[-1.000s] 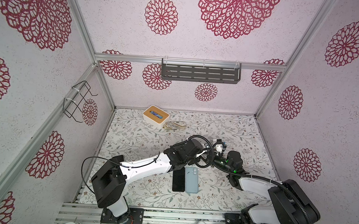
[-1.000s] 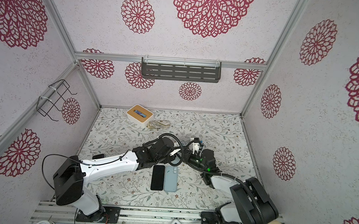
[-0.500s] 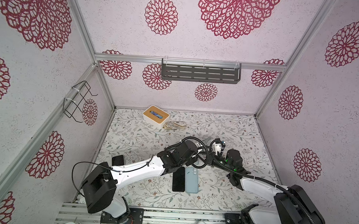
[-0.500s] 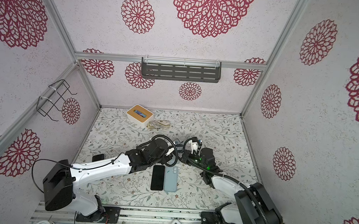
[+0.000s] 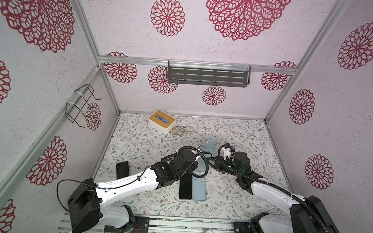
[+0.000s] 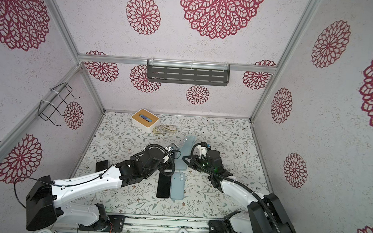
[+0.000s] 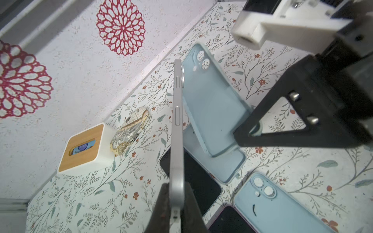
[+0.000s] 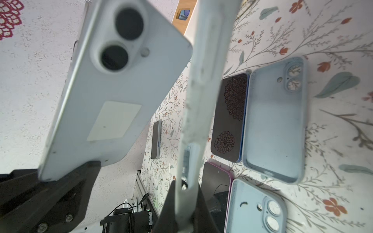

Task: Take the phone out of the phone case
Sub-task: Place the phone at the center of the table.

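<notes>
I should keep lowering the silver-blue phone (image 7: 177, 116) toward the open floral table (image 5: 158, 154) with my left gripper until the phone rests flat, because it's free of its blue case.
My left gripper (image 7: 176, 201) is shut on the lower end of a pale silver-blue phone (image 7: 177, 131), which shows edge-on in the left wrist view. The right wrist view shows the phone's back (image 8: 113, 90) with two lenses. My right gripper (image 8: 184, 201) is shut on the wall of the empty light blue phone case (image 8: 201, 100). Phone and case are both held above the table, side by side and apart. In both top views the case (image 5: 211, 144) (image 6: 188, 143) stands tilted up just right of the phone (image 5: 200, 149).
On the floral table lie a black phone (image 5: 185, 185) beside an empty light blue case, another empty blue case (image 8: 274, 125), and a dark phone (image 5: 122, 169) at the left. A wooden-topped box (image 5: 162, 120) and a patterned pouch (image 5: 181, 130) sit at the back.
My left gripper has risen a little over the table, while my right gripper has stayed about level. The case and phone have tilted upward, and the case now shows clear of the phone.
</notes>
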Available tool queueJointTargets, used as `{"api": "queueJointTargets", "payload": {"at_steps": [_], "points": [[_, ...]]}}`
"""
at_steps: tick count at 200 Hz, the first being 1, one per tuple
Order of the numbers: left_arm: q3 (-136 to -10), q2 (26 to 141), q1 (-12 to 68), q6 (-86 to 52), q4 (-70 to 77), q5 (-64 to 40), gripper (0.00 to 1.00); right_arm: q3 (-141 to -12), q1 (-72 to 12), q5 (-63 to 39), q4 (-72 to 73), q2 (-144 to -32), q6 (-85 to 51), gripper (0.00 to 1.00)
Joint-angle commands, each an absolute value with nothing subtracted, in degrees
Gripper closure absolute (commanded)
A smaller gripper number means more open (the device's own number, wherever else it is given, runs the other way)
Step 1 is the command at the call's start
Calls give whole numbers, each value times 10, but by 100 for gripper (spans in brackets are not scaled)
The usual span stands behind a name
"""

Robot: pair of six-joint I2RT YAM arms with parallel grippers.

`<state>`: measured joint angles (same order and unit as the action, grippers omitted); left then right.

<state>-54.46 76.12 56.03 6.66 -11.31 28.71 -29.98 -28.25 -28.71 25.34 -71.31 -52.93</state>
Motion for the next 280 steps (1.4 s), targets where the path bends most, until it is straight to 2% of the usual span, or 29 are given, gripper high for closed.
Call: {"api": "queueJointTargets", "payload": {"at_steps": [1, 59, 87, 124, 200, 280], "points": [[-545, 748, 559, 35, -145, 366, 100, -327, -279, -284, 234, -712, -498, 100], [-533, 723, 566, -94, -306, 488, 100, -334, -292, -302, 218, -714, -489, 100], [-546, 756, 568, -163, -408, 530, 100, -360, -336, -290, 233, -760, -499, 100], [-563, 823, 563, -210, -482, 524, 100, -395, -391, -276, 296, -844, -545, 100], [-531, 851, 537, -171, -419, 461, 100, -472, -434, -274, 353, -983, -610, 100], [-550, 913, 533, -162, -427, 426, 100, -526, -441, -306, 317, -1059, -632, 100]]}}
